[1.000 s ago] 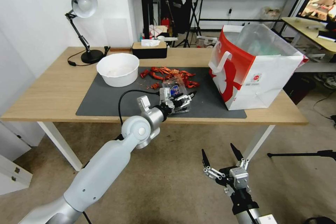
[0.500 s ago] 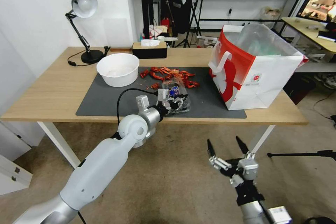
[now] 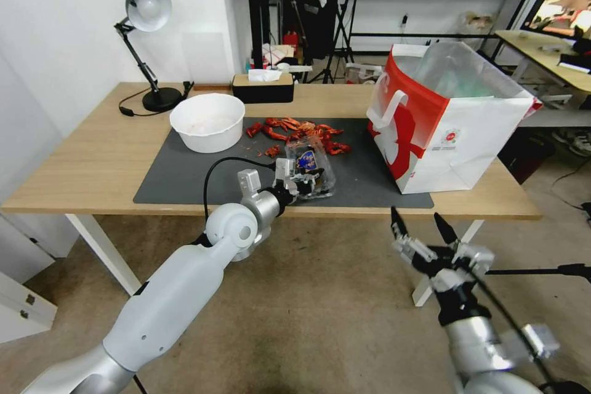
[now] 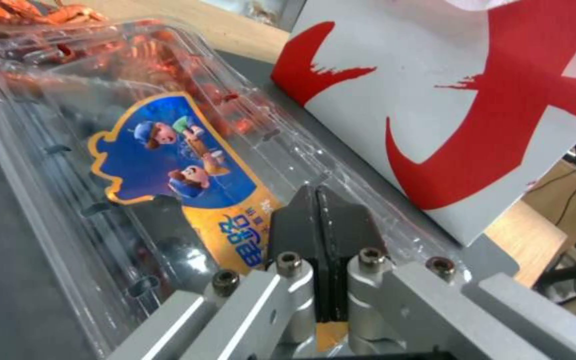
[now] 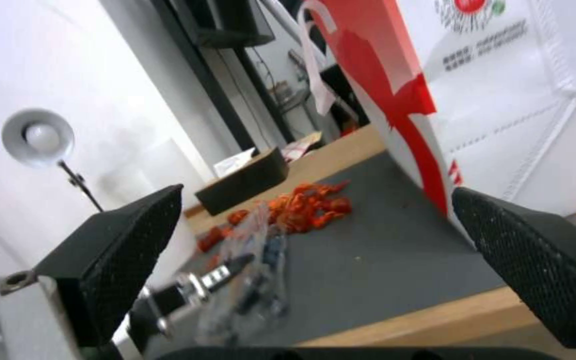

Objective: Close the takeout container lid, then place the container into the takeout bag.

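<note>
Dark shapes (image 3: 316, 176) can be seen through the clear plastic, so the takeout container (image 3: 311, 165) will take its contents along inside when I pick it up by the container's edge.
The takeout container (image 3: 314, 173) is a clear clamshell on the grey mat (image 3: 184, 178), near the table's front edge. Its lid (image 4: 168, 150) carries a blue and gold cartoon sticker. My left gripper (image 3: 303, 182) is shut, its black fingertips (image 4: 315, 220) pressed together against the lid's clear plastic. The takeout bag (image 3: 452, 126) stands open, red and white, on the mat's right end, close beside the container (image 4: 475, 100). My right gripper (image 3: 425, 229) hangs open below the table's front edge, right of the container. From the right wrist, the container (image 5: 258, 270) lies between the open fingers (image 5: 128, 260).
A pile of red crayfish shells (image 3: 301, 130) lies just behind the container. A big white bowl (image 3: 207, 121) stands at the mat's back left, with a desk lamp (image 3: 148, 18) and a dark tissue box (image 3: 263, 87) beyond. The table's front edge (image 3: 369, 212) runs above my right gripper.
The left gripper's fingers went from spread to shut at the container and drew slightly left. The right arm rose and swung right, toward the table's front edge.
</note>
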Robot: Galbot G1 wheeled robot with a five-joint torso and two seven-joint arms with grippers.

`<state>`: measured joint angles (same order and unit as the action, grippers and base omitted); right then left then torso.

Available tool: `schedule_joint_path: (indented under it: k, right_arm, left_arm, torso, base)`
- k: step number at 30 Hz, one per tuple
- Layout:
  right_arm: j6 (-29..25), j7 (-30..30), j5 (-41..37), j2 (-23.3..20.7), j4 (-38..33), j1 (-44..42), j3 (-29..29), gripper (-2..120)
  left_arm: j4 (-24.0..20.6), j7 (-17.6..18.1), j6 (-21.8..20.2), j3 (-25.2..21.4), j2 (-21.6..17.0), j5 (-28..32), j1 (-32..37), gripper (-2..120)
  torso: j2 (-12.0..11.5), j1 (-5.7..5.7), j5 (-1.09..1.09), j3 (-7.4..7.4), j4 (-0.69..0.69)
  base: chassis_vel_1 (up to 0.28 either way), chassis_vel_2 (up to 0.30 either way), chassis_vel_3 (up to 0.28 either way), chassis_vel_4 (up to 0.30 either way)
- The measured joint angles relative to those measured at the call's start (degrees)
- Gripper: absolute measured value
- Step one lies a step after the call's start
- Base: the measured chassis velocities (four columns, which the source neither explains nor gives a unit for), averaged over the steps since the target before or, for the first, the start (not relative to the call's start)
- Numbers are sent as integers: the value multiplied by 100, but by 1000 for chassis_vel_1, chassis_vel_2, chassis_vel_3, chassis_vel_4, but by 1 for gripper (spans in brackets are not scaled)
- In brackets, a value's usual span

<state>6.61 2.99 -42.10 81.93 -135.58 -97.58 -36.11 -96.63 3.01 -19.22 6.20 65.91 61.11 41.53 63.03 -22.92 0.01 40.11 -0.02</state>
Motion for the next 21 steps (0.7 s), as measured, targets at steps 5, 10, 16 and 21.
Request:
schedule_joint_path:
  k: [5,10,16,21]
  right_arm:
    - [371,-537,-1219,-710,215,652,20,100]
    - [495,-763,-1769,-1153,601,1123,134,100]
    - [633,-1034,-2461,-1573,1132,1755,294,100]
    - [836,-1140,-2955,-1818,1614,2410,503,100]
  left_arm:
    - [-2,5,13,23,-24,18,32,0]
    - [22,3,22,36,-21,28,28,0]
    - [86,10,35,50,37,30,10,0]
    - [151,13,44,55,37,31,1,0]
  torso:
    - [0,-1,-1,0,3]
    - [-1,0,1,0,2]
    - [-1,-1,0,0,2]
    - [-1,-1,0,1,2]
  base:
    - [0,0,0,0]
    - [0,0,0,0]
    - [0,0,0,0]
    - [0,0,0,0]
